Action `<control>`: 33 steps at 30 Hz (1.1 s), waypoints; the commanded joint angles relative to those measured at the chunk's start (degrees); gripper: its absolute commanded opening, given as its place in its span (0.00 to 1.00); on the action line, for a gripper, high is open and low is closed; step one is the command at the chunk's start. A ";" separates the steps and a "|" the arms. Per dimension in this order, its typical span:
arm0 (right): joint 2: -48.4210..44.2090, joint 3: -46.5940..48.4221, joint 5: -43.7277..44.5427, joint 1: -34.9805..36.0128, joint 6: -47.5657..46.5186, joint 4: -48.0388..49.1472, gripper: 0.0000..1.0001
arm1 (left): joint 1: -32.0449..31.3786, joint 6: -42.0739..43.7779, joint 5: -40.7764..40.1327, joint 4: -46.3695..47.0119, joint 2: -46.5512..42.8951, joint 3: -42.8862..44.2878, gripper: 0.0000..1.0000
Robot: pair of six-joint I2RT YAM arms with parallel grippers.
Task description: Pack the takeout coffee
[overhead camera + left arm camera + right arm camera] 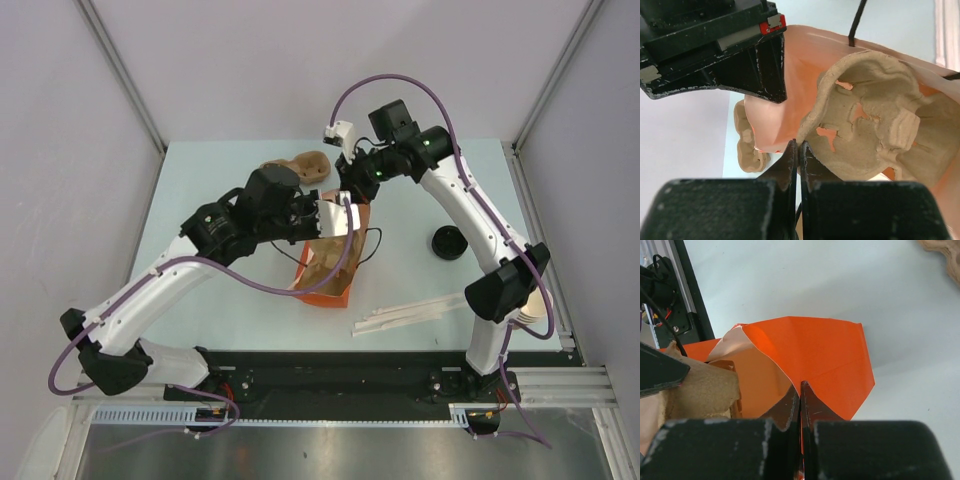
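Note:
The pulp cup carrier is tilted, with its pinched rim (815, 112) high in the opening of the orange paper bag, so the robot's left gripper needs to bring the carrier down deeper into the bag (325, 268) before its fingers open.
The orange paper bag (325, 268) stands mid-table with its mouth open. My left gripper (333, 216) is shut on the rim of a tan pulp cup carrier (865, 120) that sits in the bag's mouth (805, 65); its fingertips (798, 146) pinch the carrier's edge. My right gripper (352, 195) is shut on the bag's top edge (815, 355), its tips (800, 386) closed over the fold. The carrier also shows in the right wrist view (700, 390). The takeout coffee, a cup with a lid, shows in no view.
A second pulp carrier (300, 167) lies behind the bag. A round black lid (448, 242) lies to the right. A stack of lidless tan cups (537, 305) stands by the right arm's base. Pale flat sticks (405, 315) lie near the front.

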 commanded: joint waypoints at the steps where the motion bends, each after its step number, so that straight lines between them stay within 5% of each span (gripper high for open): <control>1: -3.34 0.06 -2.00 0.51 0.79 2.27 0.00 | -0.52 -1.62 -2.49 3.82 -1.50 -2.91 0.00; 18: -2.02 0.15 1.34 1.12 2.46 3.67 0.00 | -2.36 4.70 -4.16 4.43 -3.08 3.77 0.00; 33: -2.90 -0.03 -2.88 1.48 2.90 3.14 0.00 | -3.77 5.93 -9.97 18.59 -8.71 -15.57 0.00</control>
